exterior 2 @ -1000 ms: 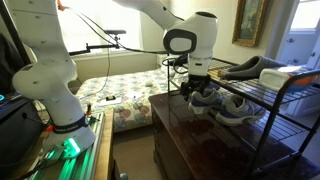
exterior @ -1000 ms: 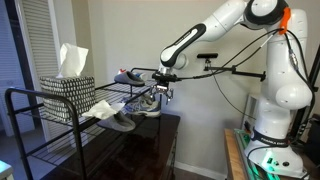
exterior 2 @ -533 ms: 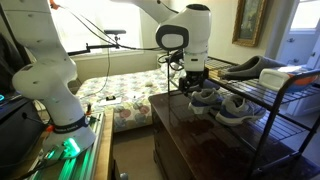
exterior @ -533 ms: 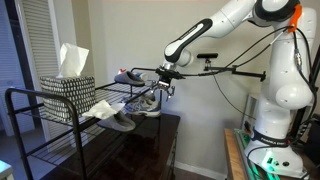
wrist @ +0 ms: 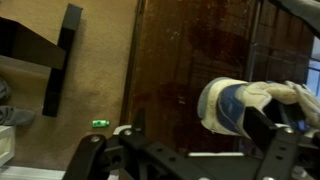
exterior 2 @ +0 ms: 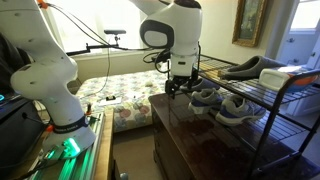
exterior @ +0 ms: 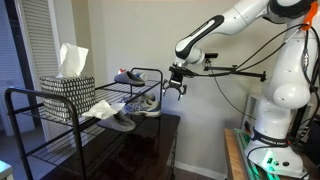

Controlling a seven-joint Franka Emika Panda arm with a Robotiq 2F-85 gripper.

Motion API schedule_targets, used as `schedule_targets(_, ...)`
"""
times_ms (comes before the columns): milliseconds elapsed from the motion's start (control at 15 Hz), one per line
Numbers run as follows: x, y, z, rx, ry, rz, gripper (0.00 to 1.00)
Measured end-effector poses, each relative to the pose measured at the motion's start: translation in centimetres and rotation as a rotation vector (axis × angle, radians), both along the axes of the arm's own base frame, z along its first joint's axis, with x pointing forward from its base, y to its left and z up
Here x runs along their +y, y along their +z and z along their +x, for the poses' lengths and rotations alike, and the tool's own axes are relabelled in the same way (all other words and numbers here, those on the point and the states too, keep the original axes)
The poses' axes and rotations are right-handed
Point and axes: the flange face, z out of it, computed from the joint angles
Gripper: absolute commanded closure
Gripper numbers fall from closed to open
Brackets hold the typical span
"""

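The white and blue sneaker is under the upper shelf and my gripper is pointing down, so I should move back, go lower and tilt level toward the sneaker.
My gripper (exterior: 176, 89) hangs open and empty just off the end of the black wire rack (exterior: 60, 140), over the dark wooden dresser (exterior 2: 200, 140). It also shows in an exterior view (exterior 2: 178, 86). The nearest thing is a pair of grey and white sneakers (exterior 2: 222, 102) (exterior: 150, 103) on the rack's lower shelf, a short way from the fingers. In the wrist view the open fingers (wrist: 200, 145) frame the toe of a white and blue sneaker (wrist: 240, 105) lying beyond them, not between them.
The upper shelf holds a dark shoe (exterior: 128, 76), a patterned tissue box (exterior: 68, 98) and a white box (exterior 2: 290, 72). A grey slipper (exterior: 115, 121) and a white cloth (exterior: 97, 108) lie on the lower shelf. A bed (exterior 2: 125, 95) stands behind the arm's base.
The gripper has drawn back from the sneakers and off the end of the rack. The sneakers stay on the shelf.
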Motion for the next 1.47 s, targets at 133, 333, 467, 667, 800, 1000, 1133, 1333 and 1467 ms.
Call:
schedule_targets(133,-1.4,-1.2,-3.0,0.065,0.054,0.041,0.00)
schedule_targets(333,-2.6,-3.5,-7.0,0.206,0.140,0.068,0.00)
schedule_targets(467,-2.6,-4.9,-8.1,0.262,0.178,0.084,0.00)
schedule_targets(667,-2.3,-6.4,-7.3,0.245,0.130,0.113,0.00)
schedule_targets(800,-2.5,-7.5,-5.9,0.175,0.030,0.117,0.00)
schedule_targets(1000,-3.2,-9.7,-4.3,0.103,-0.124,0.099,0.00)
schedule_targets(1133,-3.4,-10.8,-3.9,0.096,-0.169,0.087,0.00)
schedule_targets(1333,-3.5,-11.0,-3.8,0.099,-0.182,0.086,0.00)
schedule_targets(1467,-3.5,-11.0,-3.8,0.094,-0.205,0.100,0.00)
